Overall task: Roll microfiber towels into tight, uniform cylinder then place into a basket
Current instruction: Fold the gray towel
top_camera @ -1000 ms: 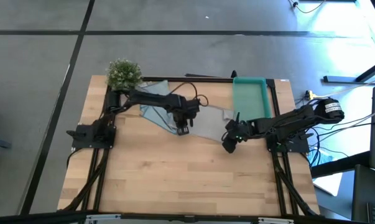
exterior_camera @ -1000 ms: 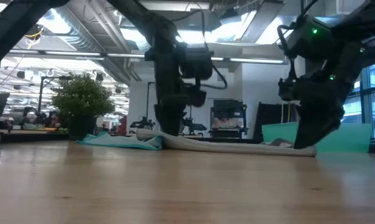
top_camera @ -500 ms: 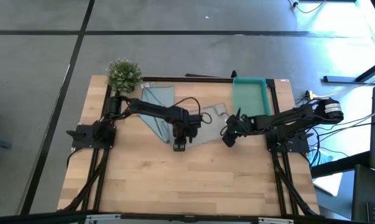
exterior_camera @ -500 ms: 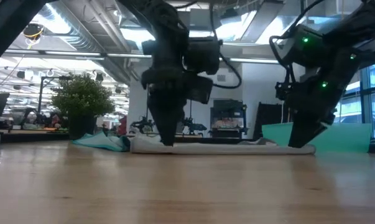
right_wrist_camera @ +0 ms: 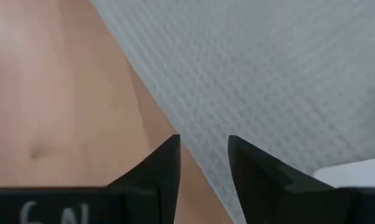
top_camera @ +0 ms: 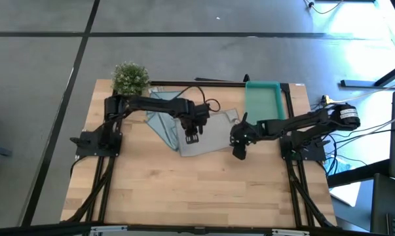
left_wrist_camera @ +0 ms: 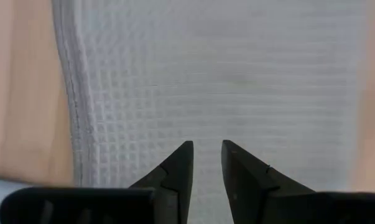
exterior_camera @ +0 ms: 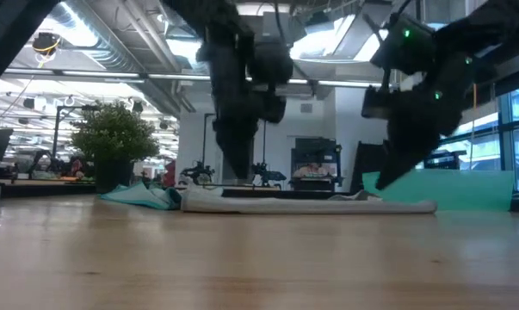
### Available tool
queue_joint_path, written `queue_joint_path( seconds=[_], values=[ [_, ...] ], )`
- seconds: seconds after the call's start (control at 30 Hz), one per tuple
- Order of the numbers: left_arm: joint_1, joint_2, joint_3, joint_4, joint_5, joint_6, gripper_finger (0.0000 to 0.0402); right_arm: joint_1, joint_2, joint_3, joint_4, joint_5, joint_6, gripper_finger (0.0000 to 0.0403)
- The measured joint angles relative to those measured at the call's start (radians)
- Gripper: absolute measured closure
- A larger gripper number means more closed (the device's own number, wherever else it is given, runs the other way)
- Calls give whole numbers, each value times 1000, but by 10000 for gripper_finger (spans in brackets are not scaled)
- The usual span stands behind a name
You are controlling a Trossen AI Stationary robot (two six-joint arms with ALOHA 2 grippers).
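Note:
Next, my left gripper grabs the towel by its near corner (top_camera: 183,155) and pulls the towel square before rolling, because the grey towel's near edge (top_camera: 207,152) lies at a slant across the table.
The pale grey-beige towel (top_camera: 210,136) lies spread flat on the table's middle; it also shows in the low view (exterior_camera: 311,205). The light blue towel (top_camera: 159,118) lies crumpled at its far left, partly under it. The teal bin (top_camera: 249,105) stands at the far right. My left gripper (top_camera: 191,137) hangs just above the grey towel's left part (left_wrist_camera: 224,74), fingers a little apart, empty. My right gripper (top_camera: 238,153) is open and empty above the towel's right near edge (right_wrist_camera: 287,74). In the low view both grippers, left (exterior_camera: 240,176) and right (exterior_camera: 381,182), stand clear above the cloth.
A small bushy green plant (top_camera: 130,77) stands at the far left corner. A black frame rail (top_camera: 204,82) runs along the table's far edge. Bare wood (top_camera: 197,190) fills the near half of the table.
My left gripper went toward the near edge with the grey towel's left part, which slid nearer and now lies spread out flat. Then it rose and came back toward the far edge without the cloth. My right gripper has risen off the towel's right end.

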Motion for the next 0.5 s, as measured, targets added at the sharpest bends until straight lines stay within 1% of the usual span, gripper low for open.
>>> queue_joint_path(
  seconds=[0.07,0.13,0.23,0.33,0.5],
  values=[
    [12,7,-33,7,5,-43,323,-7,22,-5,-16,14,-3,267],
    [18,15,-58,58,25,-77,323,-15,46,-5,-34,55,-3,267],
    [17,15,-90,46,45,-81,323,-35,74,-5,-32,101,-10,267],
    [3,10,-116,71,75,-81,323,-64,103,-1,-10,100,-57,267],
    [-53,10,-128,65,164,-82,323,-121,122,-1,42,98,-108,267]
  ],
)
